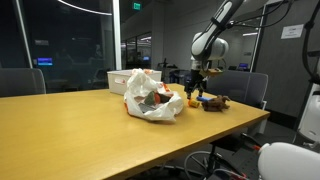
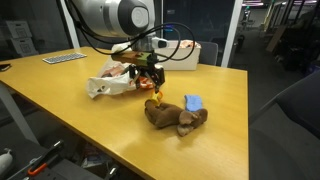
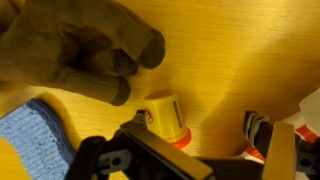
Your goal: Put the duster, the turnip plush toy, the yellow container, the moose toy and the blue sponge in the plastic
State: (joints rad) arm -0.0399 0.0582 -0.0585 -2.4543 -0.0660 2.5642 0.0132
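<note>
The yellow container (image 2: 158, 97) sits inside the gap of my open fingers, clear of the moose toy, so I should keep lowering my gripper until the fingers flank its sides (image 3: 166, 117), then close.
The yellow container (image 3: 165, 113) with an orange lid lies on its side on the wooden table, between my open gripper's (image 3: 200, 125) fingers and close to one of them. In both exterior views my gripper (image 1: 196, 88) (image 2: 151, 84) hangs low over the container (image 2: 157, 99) (image 1: 193, 100). The brown moose toy (image 2: 177, 118) (image 3: 80, 50) (image 1: 213, 102) lies just beyond it. The blue sponge (image 2: 193, 102) (image 3: 35, 135) lies next to the moose. The white plastic bag (image 1: 152, 98) (image 2: 112, 82) sits crumpled beside my gripper with red and grey things inside. I cannot make out the duster or the turnip toy.
A white box (image 1: 118, 80) stands behind the bag. Office chairs (image 1: 245, 85) stand around the table (image 1: 80, 130). A keyboard (image 2: 62, 58) lies at the table's far end. The table edge (image 2: 235, 120) is close to the moose.
</note>
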